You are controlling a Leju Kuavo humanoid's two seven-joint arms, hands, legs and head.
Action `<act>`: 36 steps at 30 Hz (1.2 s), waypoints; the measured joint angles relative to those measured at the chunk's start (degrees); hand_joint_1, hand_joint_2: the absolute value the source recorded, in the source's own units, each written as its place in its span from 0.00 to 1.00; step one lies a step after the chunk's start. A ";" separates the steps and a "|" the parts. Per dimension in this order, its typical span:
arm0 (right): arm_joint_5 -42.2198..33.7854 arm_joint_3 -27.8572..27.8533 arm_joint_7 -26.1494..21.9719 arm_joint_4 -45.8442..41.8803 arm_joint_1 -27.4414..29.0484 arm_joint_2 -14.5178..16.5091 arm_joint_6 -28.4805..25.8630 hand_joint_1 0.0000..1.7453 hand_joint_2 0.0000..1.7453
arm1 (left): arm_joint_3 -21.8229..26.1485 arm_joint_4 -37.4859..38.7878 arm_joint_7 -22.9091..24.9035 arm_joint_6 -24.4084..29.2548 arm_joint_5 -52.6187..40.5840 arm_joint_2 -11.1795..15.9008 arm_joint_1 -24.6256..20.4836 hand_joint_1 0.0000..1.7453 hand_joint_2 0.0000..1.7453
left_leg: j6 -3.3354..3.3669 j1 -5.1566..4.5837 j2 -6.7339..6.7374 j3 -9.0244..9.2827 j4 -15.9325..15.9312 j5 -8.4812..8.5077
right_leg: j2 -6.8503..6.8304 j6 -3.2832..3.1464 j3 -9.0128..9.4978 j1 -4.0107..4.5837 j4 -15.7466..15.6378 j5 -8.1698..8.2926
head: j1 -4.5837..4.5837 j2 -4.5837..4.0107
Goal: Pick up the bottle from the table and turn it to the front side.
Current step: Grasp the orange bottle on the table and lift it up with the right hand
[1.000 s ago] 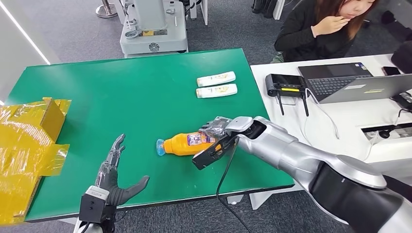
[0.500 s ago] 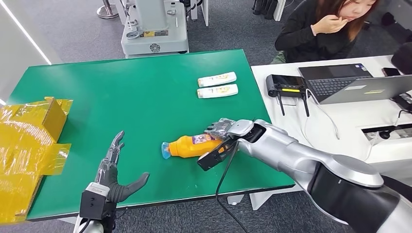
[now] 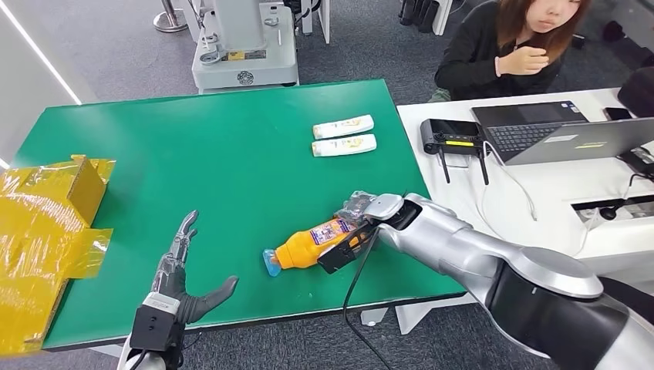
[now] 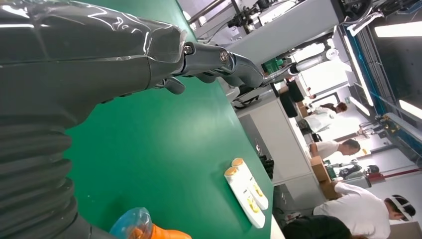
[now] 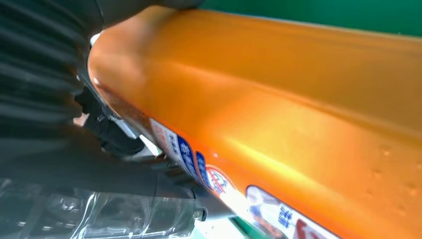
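The see-through blue cap (image 3: 271, 262) lets orange (image 4: 137, 232) show through, so I should expect an orange pouring spout inside the cap when I lift the bottle.
An orange bottle (image 3: 306, 246) with a blue cap and a printed label lies tilted over the green table (image 3: 200, 154), cap end toward me and to the left. My right hand (image 3: 356, 213) grips its base end; its fingers wrap the far side. The right wrist view is close on the bottle's orange body (image 5: 278, 99) and label. My left hand (image 3: 182, 276) is held open above the table near the front edge, fingers spread, well left of the bottle. The bottle's cap (image 4: 132, 224) appears in the left wrist view.
Two white tubes (image 3: 344, 135) lie side by side at the far right of the table. A yellow wrapped box (image 3: 46, 231) sits at the left edge. A white desk (image 3: 540, 185) with a laptop stands to the right, a person (image 3: 517, 46) seated behind it.
My right hand has swung the bottle, so its cap end moved nearer to me and rightward and the bottle now lies more diagonally. The left hand stayed put.
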 joint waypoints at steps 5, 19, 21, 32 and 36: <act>-0.99 0.01 -0.01 0.29 0.10 0.12 -0.96 1.00 1.00 | 0.31 -0.37 0.00 -0.26 -0.67 0.00 0.81 0.00 1.00 | 0.05 0.00 -0.02 0.00 0.00 0.04 | -0.02 0.00 0.02 0.00 0.00 0.00 | 0.00 0.00; -16.77 -8.07 -6.87 -2.31 6.58 -1.21 -11.85 1.00 1.00 | 2.34 -1.22 -0.98 -0.60 -0.65 -0.17 3.64 0.00 1.00 | 0.05 0.03 0.07 0.07 0.00 0.04 | 0.06 -0.02 0.05 0.04 -0.02 0.03 | 0.01 0.00; -22.02 -12.93 -9.76 -5.80 11.28 -2.01 -14.17 1.00 1.00 | 2.95 -1.46 -1.14 -0.69 -0.55 -0.31 4.30 0.00 1.00 | 0.05 0.04 -0.02 0.04 0.01 0.03 | -0.03 -0.01 0.04 0.05 -0.02 0.01 | 0.01 0.00; -27.36 -35.46 -11.56 -27.20 37.76 -2.65 -18.23 1.00 1.00 | 3.60 -2.35 0.89 -0.85 -0.41 -0.99 5.02 0.00 1.00 | -0.08 0.09 -0.19 -0.07 -0.02 -0.24 | -0.16 -0.03 -0.01 0.07 -0.02 -0.32 | 0.01 0.00; -25.20 -42.04 -9.88 -33.95 45.77 -2.22 -18.56 1.00 1.00 | 3.60 -3.14 1.26 -0.85 -0.72 -1.09 5.93 0.00 1.00 | -0.10 0.07 -0.20 -0.10 -0.02 -0.31 | -0.17 -0.06 -0.02 0.07 -0.02 -0.36 | 0.01 0.00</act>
